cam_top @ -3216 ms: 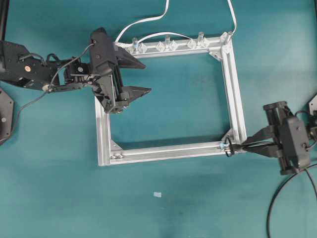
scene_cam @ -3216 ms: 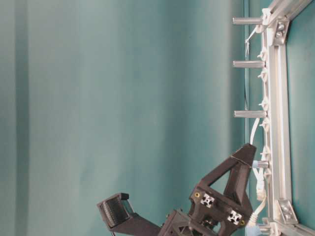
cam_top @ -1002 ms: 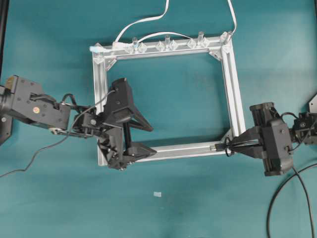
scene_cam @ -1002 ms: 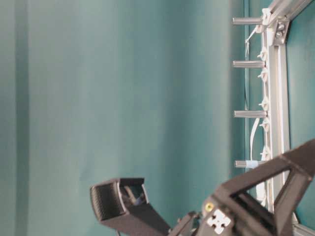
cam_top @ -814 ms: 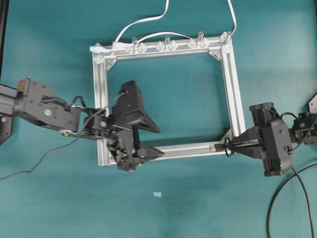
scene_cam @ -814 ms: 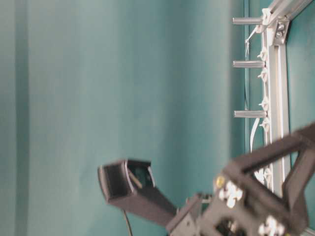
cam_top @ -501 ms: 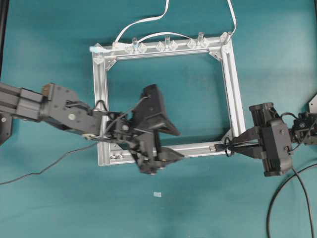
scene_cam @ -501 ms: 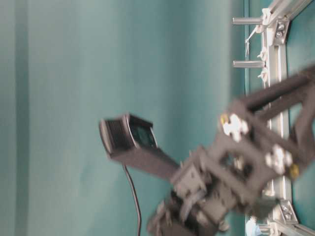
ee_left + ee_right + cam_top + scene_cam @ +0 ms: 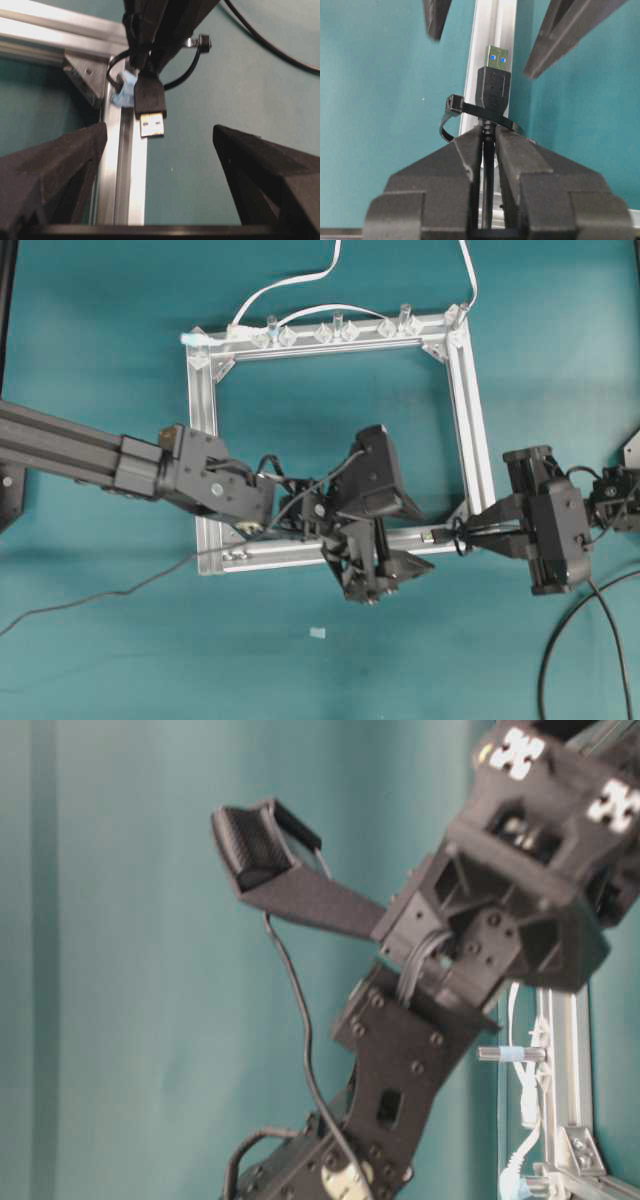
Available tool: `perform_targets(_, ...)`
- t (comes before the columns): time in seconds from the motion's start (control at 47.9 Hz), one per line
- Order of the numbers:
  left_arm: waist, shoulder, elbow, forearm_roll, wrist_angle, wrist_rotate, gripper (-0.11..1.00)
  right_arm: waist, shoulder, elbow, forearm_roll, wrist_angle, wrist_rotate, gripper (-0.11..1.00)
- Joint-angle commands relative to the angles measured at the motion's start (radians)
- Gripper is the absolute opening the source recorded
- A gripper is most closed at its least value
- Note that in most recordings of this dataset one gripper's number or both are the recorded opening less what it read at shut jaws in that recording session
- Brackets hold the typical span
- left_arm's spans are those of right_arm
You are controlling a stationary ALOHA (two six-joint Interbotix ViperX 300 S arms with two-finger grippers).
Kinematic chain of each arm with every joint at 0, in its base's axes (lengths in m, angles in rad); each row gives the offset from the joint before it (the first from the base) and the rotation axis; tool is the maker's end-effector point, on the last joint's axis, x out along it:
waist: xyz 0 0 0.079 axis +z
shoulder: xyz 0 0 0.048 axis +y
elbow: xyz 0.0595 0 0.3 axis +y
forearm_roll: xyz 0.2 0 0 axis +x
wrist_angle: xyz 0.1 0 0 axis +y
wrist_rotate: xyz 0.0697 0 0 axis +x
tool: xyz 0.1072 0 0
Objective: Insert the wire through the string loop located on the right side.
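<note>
I expect the wire [image 9: 612, 630] to slide through and trail long behind when I pull the black plug, since the string loop [image 9: 187, 74] is open wider than the plug.
The wire [image 9: 560, 640] ends in a black plug [image 9: 493, 85] with a metal tip [image 9: 151, 125]. My right gripper [image 9: 488, 132] is shut on the wire just behind the plug, at the frame's lower right corner [image 9: 478, 532]. The string loop [image 9: 451, 120] is a thin black band that wraps around the plug's rear, so the plug pokes through it [image 9: 458, 538]. My left gripper [image 9: 425, 540] is open, its fingers [image 9: 55, 165] on either side of the plug tip without touching it. The table-level view shows its wrist camera [image 9: 252, 838].
The silver aluminium frame [image 9: 470, 420] lies flat on the teal table. Clear clips [image 9: 335, 332] and a white flat cable [image 9: 290, 285] sit along its far rail. A small white scrap [image 9: 318, 632] lies in front. The left arm [image 9: 90, 455] crosses the frame's left rail.
My left gripper has swept across from the frame's near left corner to the plug, staying open. The right gripper and plug have moved a little left, then held still.
</note>
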Motion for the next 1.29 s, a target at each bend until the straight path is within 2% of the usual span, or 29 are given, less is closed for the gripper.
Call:
perform_targets(0.0,-0.002,-0.006,-0.044,0.003,-0.005,0.015,0.88,-0.002,-0.005,-0.012,-0.002,-0.011,0.000,0.11)
perform_targets(0.313,0.000,0.064,-0.124,0.005,-0.003,0.020,0.87,-0.002,-0.005,-0.012,-0.002,-0.017,0.000,0.11)
perform_targets(0.418,0.006,0.054,-0.118,0.003,0.009,0.021,0.82,0.000,-0.005,-0.011,-0.002,-0.017,0.000,0.11)
perform_targets(0.501,0.012,0.037,-0.106,0.005,0.018,0.031,0.67,-0.002,-0.005,-0.011,-0.002,-0.017,0.000,0.11)
perform_targets(0.647,0.020,0.003,-0.080,0.005,0.020,0.043,0.25,0.000,-0.005,-0.008,-0.002,-0.017,0.000,0.11)
perform_targets(0.689,0.023,-0.005,-0.074,0.005,0.020,0.044,0.18,-0.002,-0.005,-0.008,-0.002,-0.017,0.002,0.11)
perform_targets(1.274,0.025,-0.012,-0.069,0.005,0.018,0.043,0.19,-0.002,0.005,-0.005,-0.002,-0.014,0.003,0.11)
